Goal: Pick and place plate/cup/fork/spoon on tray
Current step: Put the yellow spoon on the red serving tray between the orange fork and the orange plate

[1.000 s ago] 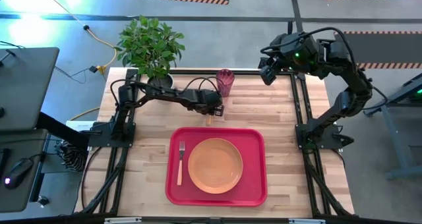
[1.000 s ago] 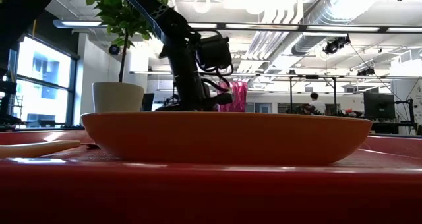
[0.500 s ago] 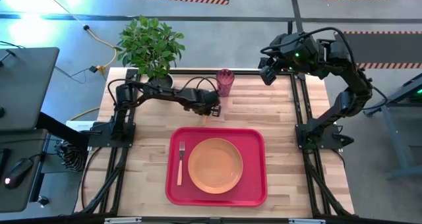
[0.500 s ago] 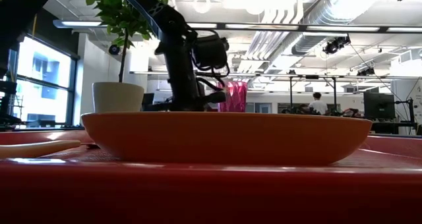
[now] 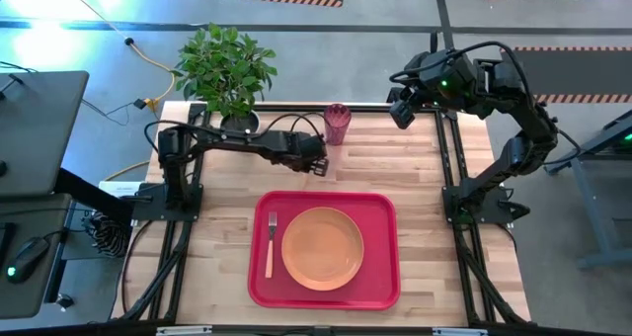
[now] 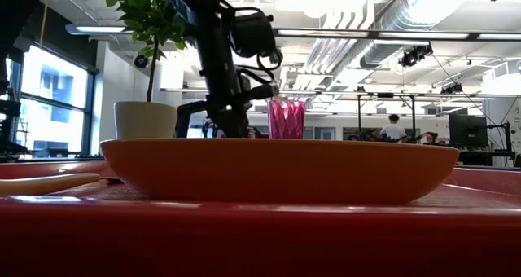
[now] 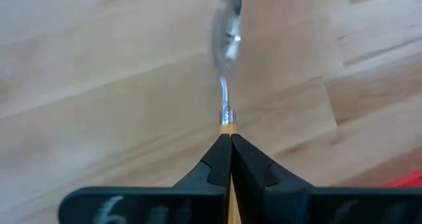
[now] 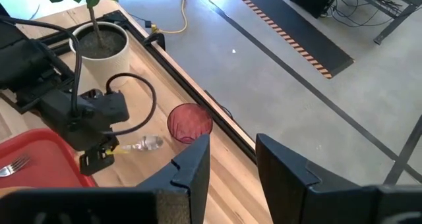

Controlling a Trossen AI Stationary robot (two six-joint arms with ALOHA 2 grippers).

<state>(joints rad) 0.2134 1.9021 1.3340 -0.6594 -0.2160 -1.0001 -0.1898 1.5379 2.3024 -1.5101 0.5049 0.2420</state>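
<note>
My left gripper needs to open its fingers, now shut above the spoon's yellow handle, and go lower around the handle before I lift the spoon.
The red tray lies at the table's near middle. On it rest the orange plate and, left of the plate, the fork. The pink cup stands upright near the far edge. My left gripper is between the cup and the tray's far rim, shut above the spoon, whose silver bowl juts out beyond the fingers toward the cup. My right gripper hangs open over the table's far right corner with nothing between its fingers. My left gripper has nothing between its two fingers, which are shut above the spoon's yellow handle, at the end next to the metal neck. The spoon runs beneath the fingers and sticks out past their tips. It lies on the wood, bowl toward the cup.
A potted plant in a white pot stands at the far left corner, behind the left arm. Bare wood shows to the left and right of the tray. Black frame rails run along the table's sides.
My left gripper has risen and drawn back a little to the left. The spoon, which lay on the wood just beyond the tray's far rim, has not come up with it.
</note>
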